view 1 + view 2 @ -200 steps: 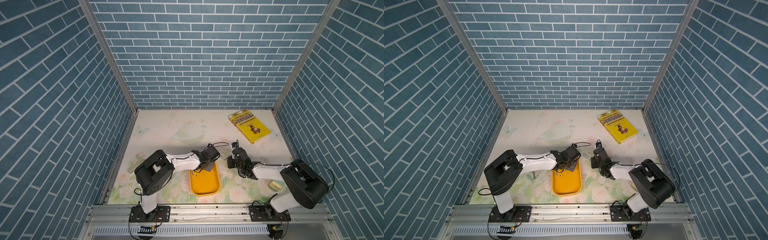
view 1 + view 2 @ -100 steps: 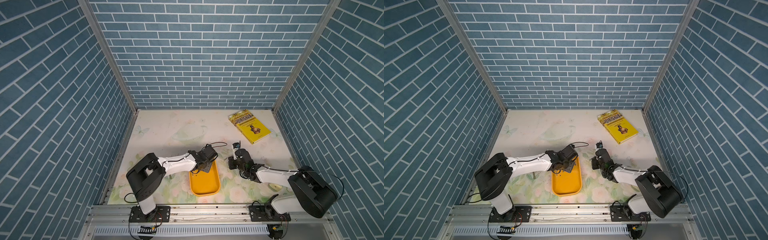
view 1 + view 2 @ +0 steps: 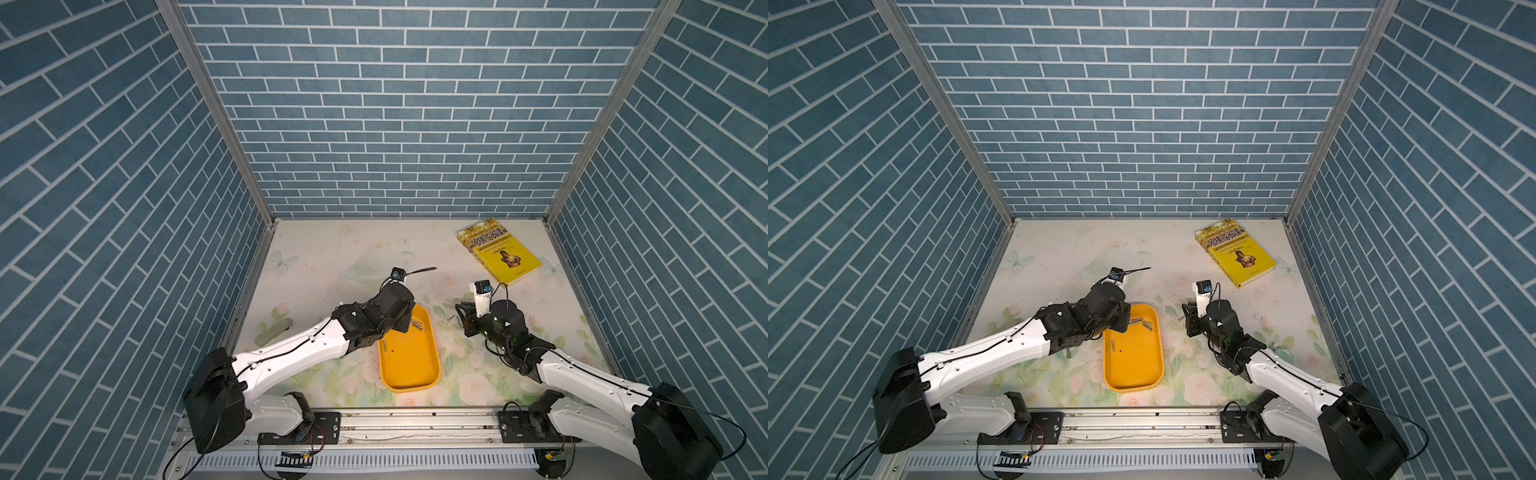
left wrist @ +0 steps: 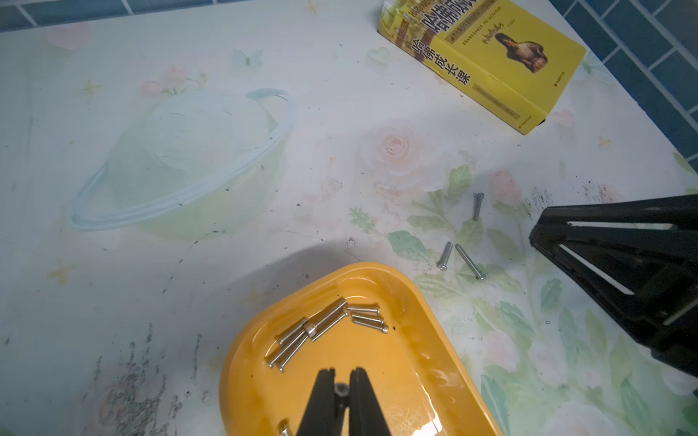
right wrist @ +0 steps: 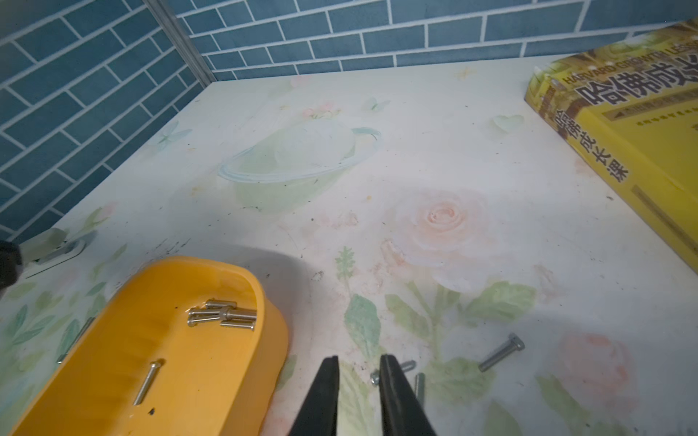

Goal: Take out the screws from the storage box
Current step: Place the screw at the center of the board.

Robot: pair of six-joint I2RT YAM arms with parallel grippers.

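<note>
The screw (image 4: 342, 391) is hanging between my left gripper's fingers, clear of the other screws, so I keep carrying it until it gets past the storage box's side (image 3: 1104, 364).
The orange-yellow storage box (image 3: 409, 365) (image 3: 1133, 368) lies near the table's front, between the arms. A cluster of screws (image 4: 325, 324) (image 5: 223, 315) lies at its far end, and a single screw (image 5: 148, 381) lies mid-tray. My left gripper (image 4: 343, 372) hangs over the box's far end, shut on a screw whose head shows between the fingers. Three screws (image 4: 469, 261) (image 5: 500, 352) lie on the table to the right of the box. My right gripper (image 5: 359, 358) stands open above the table beside them, with nothing between its fingers. One screw (image 5: 393, 372) is partly hidden behind a finger.
A yellow book (image 3: 498, 253) (image 4: 491, 56) lies at the back right. A pale green block (image 3: 272, 332) (image 5: 43, 241) sits by the left wall. Blue brick walls close in the left, the back and the right.
My right gripper's jaws have parted and its arm has lifted it higher over the table. My left gripper stays shut over the box's far end.
</note>
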